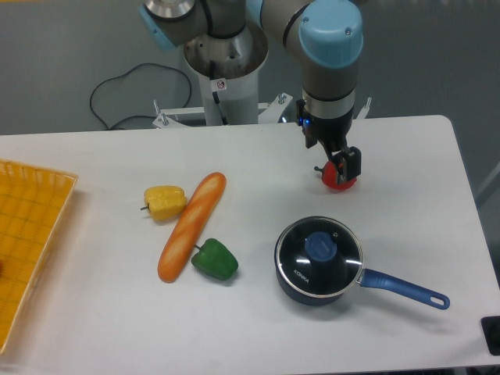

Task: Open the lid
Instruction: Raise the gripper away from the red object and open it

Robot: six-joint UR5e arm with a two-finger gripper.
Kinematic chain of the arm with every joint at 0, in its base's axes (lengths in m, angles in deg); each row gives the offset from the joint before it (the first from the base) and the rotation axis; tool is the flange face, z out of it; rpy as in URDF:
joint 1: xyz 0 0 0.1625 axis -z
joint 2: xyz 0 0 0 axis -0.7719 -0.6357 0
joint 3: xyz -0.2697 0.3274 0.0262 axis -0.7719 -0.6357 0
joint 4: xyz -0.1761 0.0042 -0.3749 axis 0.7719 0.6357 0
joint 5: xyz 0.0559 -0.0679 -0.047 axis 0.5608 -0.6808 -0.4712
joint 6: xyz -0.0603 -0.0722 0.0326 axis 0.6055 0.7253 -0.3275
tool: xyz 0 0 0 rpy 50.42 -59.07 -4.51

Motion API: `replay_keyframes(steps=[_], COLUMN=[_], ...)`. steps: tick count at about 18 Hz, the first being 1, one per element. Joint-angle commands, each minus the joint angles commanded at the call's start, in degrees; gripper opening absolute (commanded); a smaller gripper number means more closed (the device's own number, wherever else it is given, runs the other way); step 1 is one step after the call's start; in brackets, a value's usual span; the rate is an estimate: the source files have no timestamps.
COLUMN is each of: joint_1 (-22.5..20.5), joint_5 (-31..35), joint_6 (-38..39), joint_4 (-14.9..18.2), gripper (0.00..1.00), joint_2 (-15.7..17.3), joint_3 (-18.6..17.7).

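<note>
My gripper is going to lift the lid (319, 256), which will come free and leave the saucepan in place because the silver rim (297, 291) just rests on the saucepan.
The lid (319, 252) is round dark glass with a thin silver rim, a blue knob in its centre and small white lettering. It sits closed on a dark blue saucepan (312, 294) with a long blue handle (406, 287) pointing right, at the front right of the white table. My gripper (341, 166) hangs behind the pan, well apart from the lid. Its black fingers stand apart, just above and on either side of a small red vegetable (339, 180). I cannot tell whether they touch it.
A yellow pepper (165, 202), a long bread loaf (191, 226) and a green pepper (215, 261) lie left of the pan. An orange basket (23, 242) sits at the left edge. The arm's base (225, 74) stands behind the table.
</note>
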Motion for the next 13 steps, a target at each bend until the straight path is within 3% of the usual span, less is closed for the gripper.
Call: replay_keyframes(steps=[6, 10, 13], joint_1=[0.0, -0.4, -0.4], joint_5=[-0.1, -0.1, -0.1], joint_6=[0.1, 0.1, 0.0], joint_4=[0.1, -2.3, -3.3], gripper=[1.00, 1.00, 1.00], joint_2=[0.1, 0.3, 0.2], joint_3=[-0.3, -5.3, -5.4])
